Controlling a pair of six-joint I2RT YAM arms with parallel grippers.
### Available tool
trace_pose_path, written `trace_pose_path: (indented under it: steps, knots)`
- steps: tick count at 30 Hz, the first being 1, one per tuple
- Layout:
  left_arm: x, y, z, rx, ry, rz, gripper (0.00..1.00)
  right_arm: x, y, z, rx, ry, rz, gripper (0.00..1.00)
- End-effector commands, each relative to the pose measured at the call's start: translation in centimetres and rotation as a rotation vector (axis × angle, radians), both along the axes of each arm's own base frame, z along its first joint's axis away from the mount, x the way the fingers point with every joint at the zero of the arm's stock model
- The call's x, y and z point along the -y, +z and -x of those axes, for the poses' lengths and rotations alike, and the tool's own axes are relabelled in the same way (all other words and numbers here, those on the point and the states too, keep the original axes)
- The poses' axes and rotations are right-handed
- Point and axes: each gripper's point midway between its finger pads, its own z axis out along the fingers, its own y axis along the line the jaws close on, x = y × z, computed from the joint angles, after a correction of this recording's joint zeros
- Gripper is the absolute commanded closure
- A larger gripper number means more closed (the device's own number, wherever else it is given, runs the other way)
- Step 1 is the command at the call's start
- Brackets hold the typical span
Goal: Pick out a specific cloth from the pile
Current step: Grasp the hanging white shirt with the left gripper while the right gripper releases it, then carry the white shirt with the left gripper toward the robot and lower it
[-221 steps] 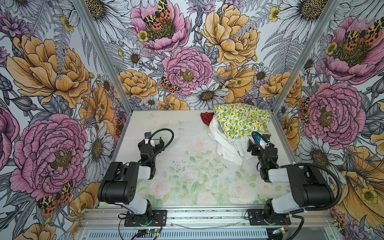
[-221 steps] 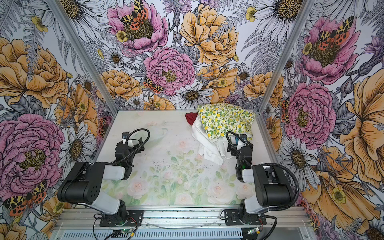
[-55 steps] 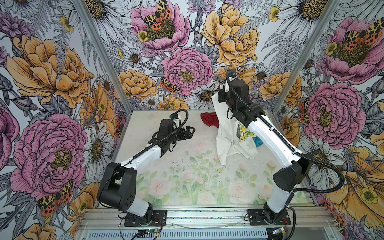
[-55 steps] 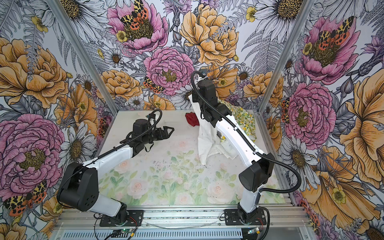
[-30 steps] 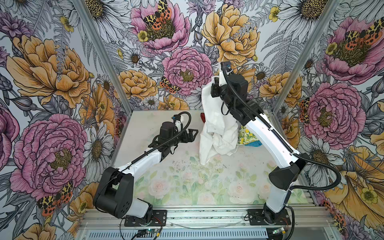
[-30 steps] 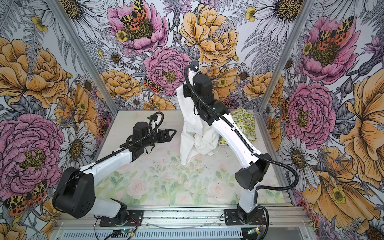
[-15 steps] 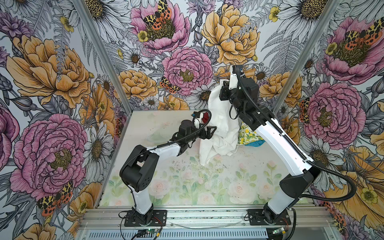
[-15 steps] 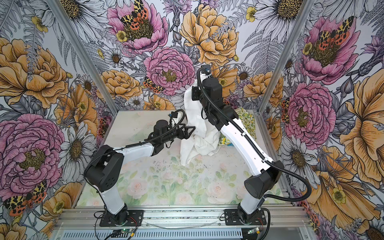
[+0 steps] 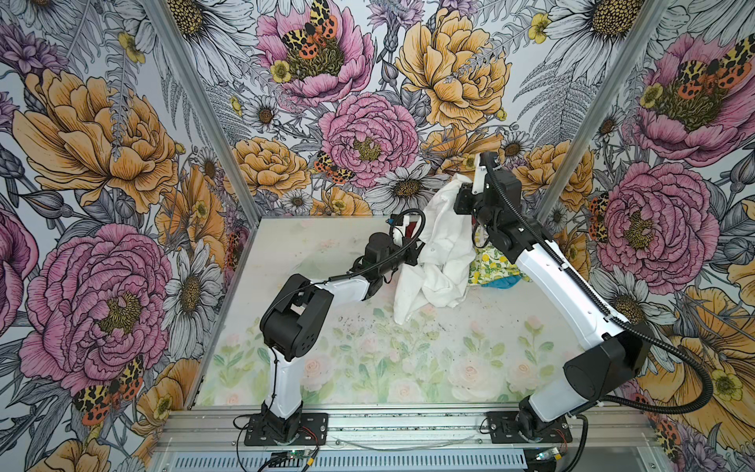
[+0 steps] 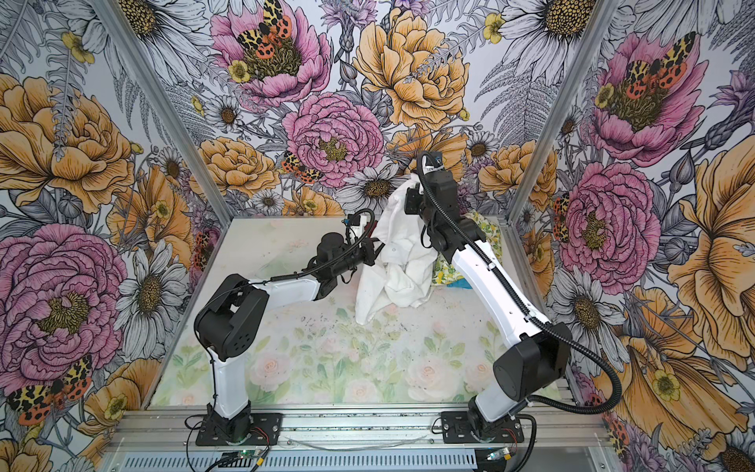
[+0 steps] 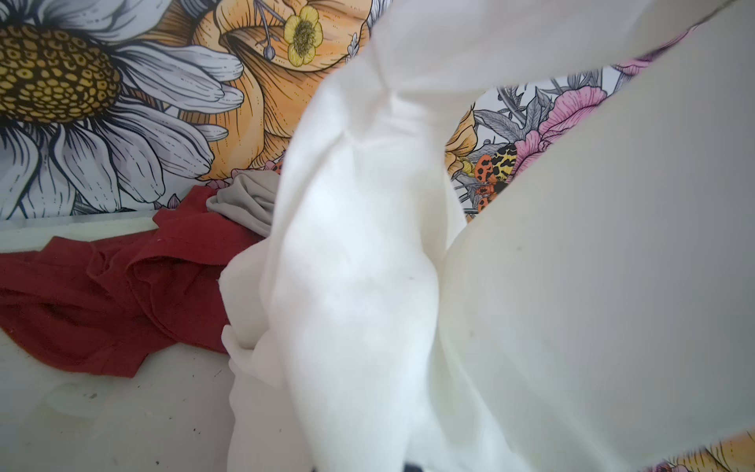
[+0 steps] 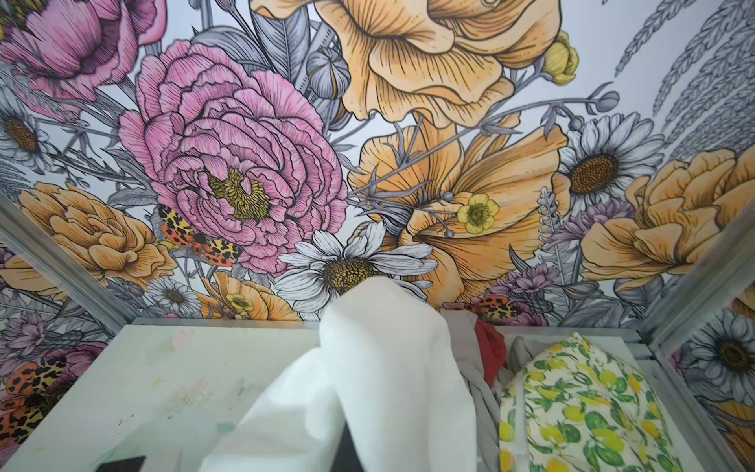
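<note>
I should open my right gripper so my left gripper can take the white cloth [image 9: 442,244] to the clear corner [image 9: 297,242], because the cloth is hanging beside the pile in both my grippers.
The cloth [image 9: 439,253], large, plain and white, hangs in folds from my right gripper [image 9: 463,194], which is shut on its top end high near the back wall. Its lower end trails on the table. My left gripper [image 9: 413,254] is pressed into the cloth's left side and shut on a fold; its fingers are buried in fabric. The left wrist view is mostly white cloth [image 11: 367,265]. What is left of the pile [image 9: 492,267] lies behind the right arm: lemon-print, a bit of blue, grey [image 12: 478,388] and red [image 11: 102,294] cloths.
The lemon-print cloth [image 12: 580,408] lies in the back right corner against the frame post. Floral walls close in the back and both sides. The pale floral tabletop [image 9: 367,359] stretches toward the front rail, where both arm bases are bolted.
My left gripper has reached right to the hanging white cloth and closed on its side. My right gripper still holds the cloth up, shifted slightly right.
</note>
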Motion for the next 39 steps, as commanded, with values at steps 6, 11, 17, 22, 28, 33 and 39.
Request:
trace_pose_path:
  steps: [6,11,17,22,28,33,39]
  knots:
    - [-3.2,9.3,0.1,0.061,0.144,0.019,1.00,0.7,-8.1,3.1,-0.156,0.034,0.035,1.00]
    - [-4.1,12.8,0.1,0.047,0.173,0.022,1.00,0.8,-11.8,5.2,-0.232,0.069,0.047,0.85]
    - [-5.7,16.2,0.8,0.051,0.189,0.047,1.00,1.0,-14.4,7.3,-0.267,0.099,0.057,0.46]
    - [-7.9,19.0,1.5,0.083,0.220,0.023,1.00,1.0,-15.5,8.5,-0.274,0.118,0.073,0.24]
    - [-12.0,22.2,1.9,0.103,0.270,0.019,1.00,1.1,-15.4,9.4,-0.243,0.115,0.077,0.16]
    - [-16.2,25.0,2.4,0.132,0.330,0.029,1.00,1.0,-15.5,9.7,-0.228,0.105,0.078,0.14]
    - [-22.1,26.6,3.0,0.143,0.418,0.041,1.00,0.3,-16.0,9.7,-0.235,0.117,0.086,0.14]
